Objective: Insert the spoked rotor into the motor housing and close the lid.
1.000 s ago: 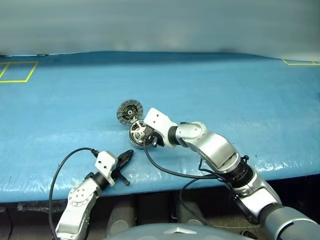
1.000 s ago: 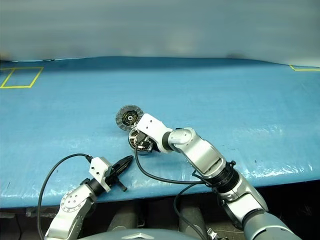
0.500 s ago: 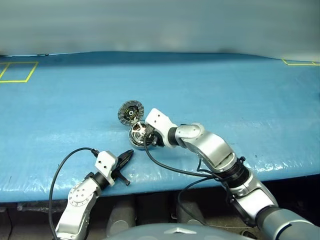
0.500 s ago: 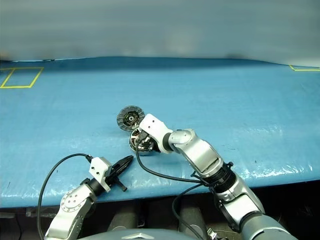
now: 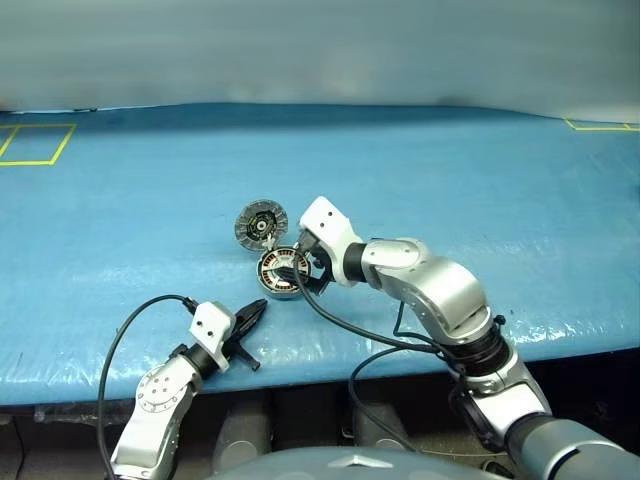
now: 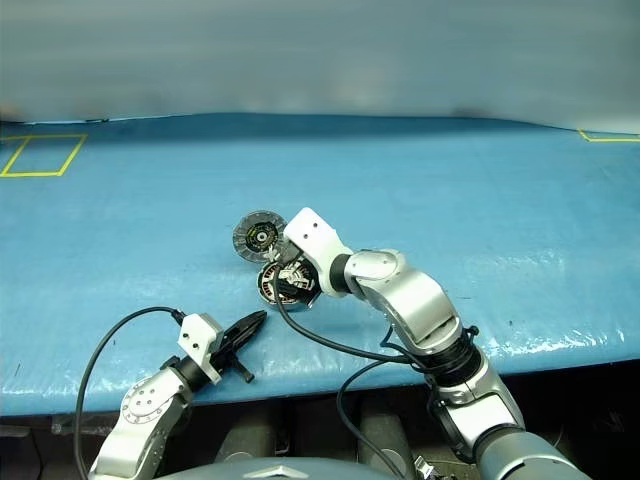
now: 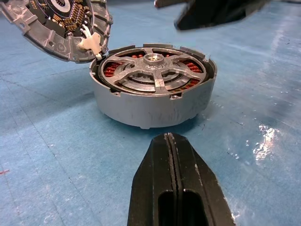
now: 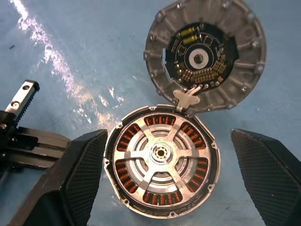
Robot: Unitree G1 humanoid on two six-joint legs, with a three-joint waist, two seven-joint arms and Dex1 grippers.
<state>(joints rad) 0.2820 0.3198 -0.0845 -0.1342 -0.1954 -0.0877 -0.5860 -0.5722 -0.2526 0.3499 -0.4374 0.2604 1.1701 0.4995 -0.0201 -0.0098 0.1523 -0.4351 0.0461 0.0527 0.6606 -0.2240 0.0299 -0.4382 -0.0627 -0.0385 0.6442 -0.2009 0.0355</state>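
The lid's dark centre (image 8: pixel 199 57) is sunk inside its ring. I will therefore expect a raised round cap on the lid's hidden outer side when I close it.
The motor housing (image 8: pixel 123 200) stands on the blue table, and the spoked rotor (image 8: pixel 161 155) lies flat inside it, copper windings showing between its silver spokes. The lid (image 8: pixel 205 56) is hinged open at the housing's far edge, its inner face with the dark centre turned up. My right gripper (image 8: pixel 167 136) hovers just above the housing, open, one finger on each side and nothing held. My left gripper (image 7: pixel 170 141) is shut and empty, resting near the table's front edge and pointing at the housing (image 5: pixel 272 284).
The blue table cover (image 5: pixel 450 180) stretches wide on both sides. Yellow tape squares mark the far left (image 5: pixel 35 145) and far right (image 5: pixel 600 125) corners. A black cable (image 5: pixel 340 340) trails from my right wrist over the front edge.
My right gripper has opened, let go of the rotor, which now lies in the housing, and lifted slightly. The left arm has stayed still.
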